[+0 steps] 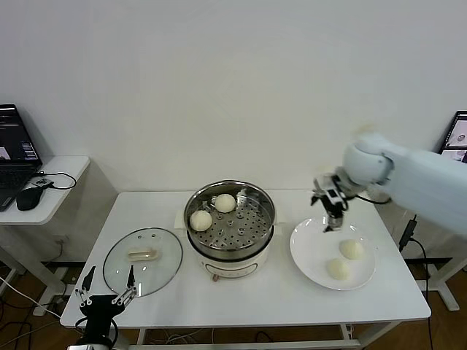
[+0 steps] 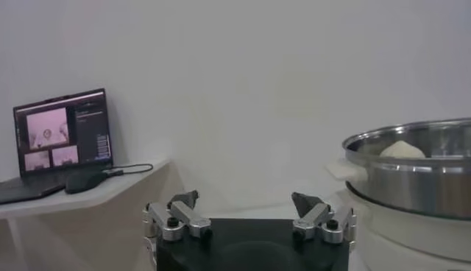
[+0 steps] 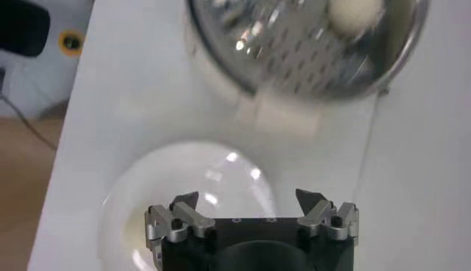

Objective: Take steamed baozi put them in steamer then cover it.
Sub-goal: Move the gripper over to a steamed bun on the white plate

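I expect the nearer baozi (image 1: 338,269) to come away alone and leave its neighbour behind when I lift, because the baozi on the plate keep separate round outlines (image 1: 345,259).
The steel steamer (image 1: 255,198) stands mid-table on its cream base and holds two baozi, one at the back (image 1: 225,203) and one at the left (image 1: 201,219). Two more baozi (image 1: 352,249) (image 1: 337,269) lie on the white plate (image 1: 310,251) to its right. My right gripper (image 1: 332,216) is open and empty, hovering above the plate's far left edge. In the right wrist view the plate (image 3: 147,213) is below the open gripper (image 3: 247,200), with the steamer (image 3: 294,66) and one baozi (image 3: 353,13) beyond. My left gripper (image 1: 107,284) is open and empty at the table's front left corner.
The glass lid (image 1: 142,259) lies flat on the table left of the steamer. A side table with a laptop (image 1: 14,157) and a mouse (image 1: 31,197) stands at the far left. The left wrist view shows the steamer wall (image 2: 412,173) close on one side.
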### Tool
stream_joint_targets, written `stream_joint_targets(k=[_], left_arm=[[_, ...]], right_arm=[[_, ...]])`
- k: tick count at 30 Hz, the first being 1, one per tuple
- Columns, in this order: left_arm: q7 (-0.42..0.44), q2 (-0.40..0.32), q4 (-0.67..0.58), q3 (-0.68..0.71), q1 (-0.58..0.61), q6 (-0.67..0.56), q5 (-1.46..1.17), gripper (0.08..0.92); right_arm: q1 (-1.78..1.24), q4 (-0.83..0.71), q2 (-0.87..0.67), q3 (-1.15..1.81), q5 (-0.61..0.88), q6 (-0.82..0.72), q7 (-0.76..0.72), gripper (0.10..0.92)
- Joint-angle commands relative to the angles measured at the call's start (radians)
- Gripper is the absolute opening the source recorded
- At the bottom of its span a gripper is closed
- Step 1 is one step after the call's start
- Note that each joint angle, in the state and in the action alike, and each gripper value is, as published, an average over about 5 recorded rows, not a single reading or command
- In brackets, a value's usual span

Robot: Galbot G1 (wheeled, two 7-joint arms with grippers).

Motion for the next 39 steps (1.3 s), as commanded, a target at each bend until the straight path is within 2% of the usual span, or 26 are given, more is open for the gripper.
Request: stream_joint_targets(k=[1,10,32,39], left_arm=[[0.000,0.001,0.007,-0.001,0.002,0.000,0.002,0.823],[0.001,-0.006,0.010,-0.001,0.007,0.004,0.016,0.823],[0.001,-0.010,0.025,-0.002,0.003,0.004,0.022,0.823],[0.001,-0.010,0.029,-0.003,-0.001,0.004,0.021,0.823]], right_arm=[[-0.232,0.038,-0.138,0.147,-0.124,0.043,0.005,0.823],[-0.444,-0.006,-0.119,0.276,-0.166,0.040,0.026,0.823],[-0.587,-0.118,-0.024,0.382,-0.208,0.042,0.074,0.820],[-0.591,-0.141,0.004,0.385,-0.212,0.039,0.087,0.763]])
